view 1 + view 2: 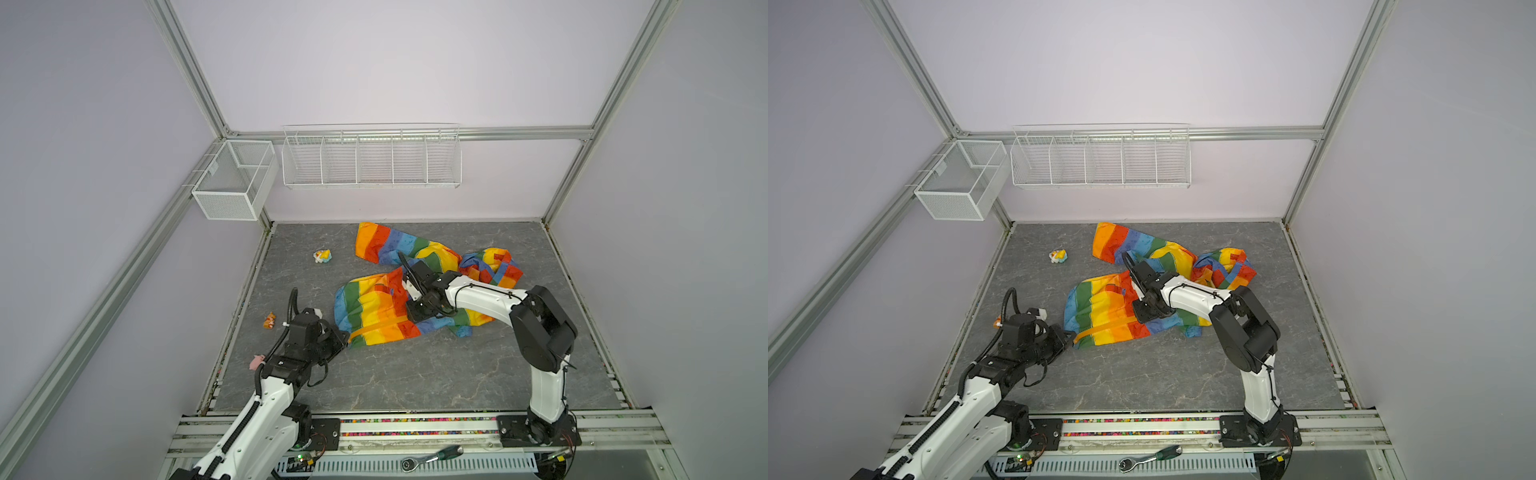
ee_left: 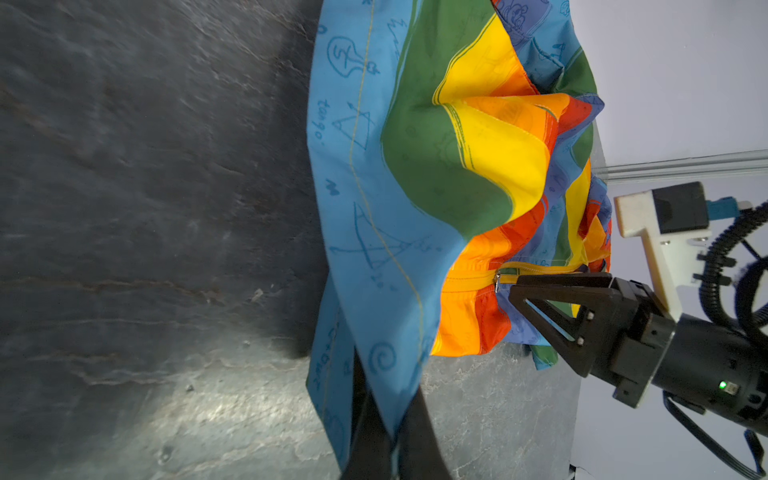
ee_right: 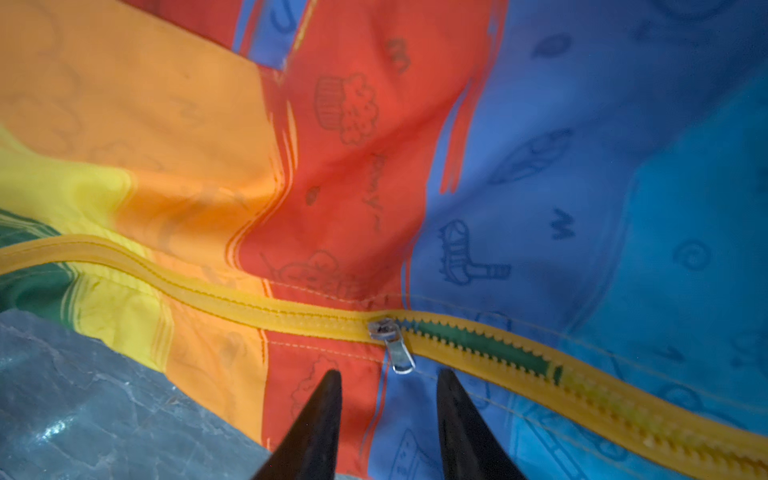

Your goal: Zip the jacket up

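Observation:
The slider's pull tab (image 3: 399,357) hangs just beyond my right gripper's open fingertips, so next my right gripper moves in around the pull tab (image 3: 401,365) before closing and zipping.
The rainbow-striped jacket (image 1: 374,307) (image 1: 1104,309) lies crumpled mid-table. My left gripper (image 1: 343,338) (image 2: 388,399) is shut on its blue bottom hem at the near left corner. The yellow zipper (image 3: 291,316) runs across the right wrist view. It is joined on one side of the silver slider (image 3: 384,328), and on the other side its teeth gape over green fabric. My right gripper (image 3: 390,374) (image 1: 411,309) stands open just short of the slider's hanging pull tab (image 3: 400,359), with nothing between its fingers. In the left wrist view the right gripper (image 2: 513,286) sits beside the slider (image 2: 497,279).
Three small toys lie left of the jacket: a yellow-white one (image 1: 322,256), an orange one (image 1: 270,321) and a pink one (image 1: 257,360). A wire rack (image 1: 371,156) and a mesh basket (image 1: 232,178) hang on the walls. A ratchet tool (image 1: 432,457) lies on the front rail.

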Controlling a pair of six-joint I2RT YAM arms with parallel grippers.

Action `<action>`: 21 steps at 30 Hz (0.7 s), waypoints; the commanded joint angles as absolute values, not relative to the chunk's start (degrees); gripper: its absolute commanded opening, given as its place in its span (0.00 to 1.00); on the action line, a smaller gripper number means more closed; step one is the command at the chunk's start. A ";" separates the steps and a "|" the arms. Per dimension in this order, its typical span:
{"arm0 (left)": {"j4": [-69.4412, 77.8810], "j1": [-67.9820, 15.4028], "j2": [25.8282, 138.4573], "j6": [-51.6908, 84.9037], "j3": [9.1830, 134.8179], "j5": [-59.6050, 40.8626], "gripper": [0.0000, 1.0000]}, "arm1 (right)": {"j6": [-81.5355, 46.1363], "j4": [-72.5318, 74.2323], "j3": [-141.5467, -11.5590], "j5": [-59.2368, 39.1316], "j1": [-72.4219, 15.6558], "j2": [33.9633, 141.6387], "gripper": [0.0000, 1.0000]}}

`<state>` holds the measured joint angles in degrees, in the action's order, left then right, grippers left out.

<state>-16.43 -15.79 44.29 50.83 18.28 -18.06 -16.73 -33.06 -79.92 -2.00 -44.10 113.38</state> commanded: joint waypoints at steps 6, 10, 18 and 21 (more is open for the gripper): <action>-16.36 -15.75 44.21 51.15 17.23 -18.77 0.00 | -12.33 -36.01 -82.50 0.65 -45.09 116.86 0.40; -16.52 -15.80 44.21 51.20 17.23 -18.84 0.00 | -12.17 -35.86 -83.00 1.79 -45.09 117.63 0.39; -16.87 -15.76 43.77 51.20 17.15 -18.73 0.00 | -11.89 -35.88 -84.11 1.63 -45.11 120.17 0.31; -16.88 -15.73 43.69 51.21 17.06 -18.70 0.00 | -12.04 -35.48 -83.61 1.41 -45.14 120.68 0.28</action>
<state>-16.43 -15.79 44.34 50.83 17.72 -18.28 -13.21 -35.11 -84.07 1.45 -45.01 118.10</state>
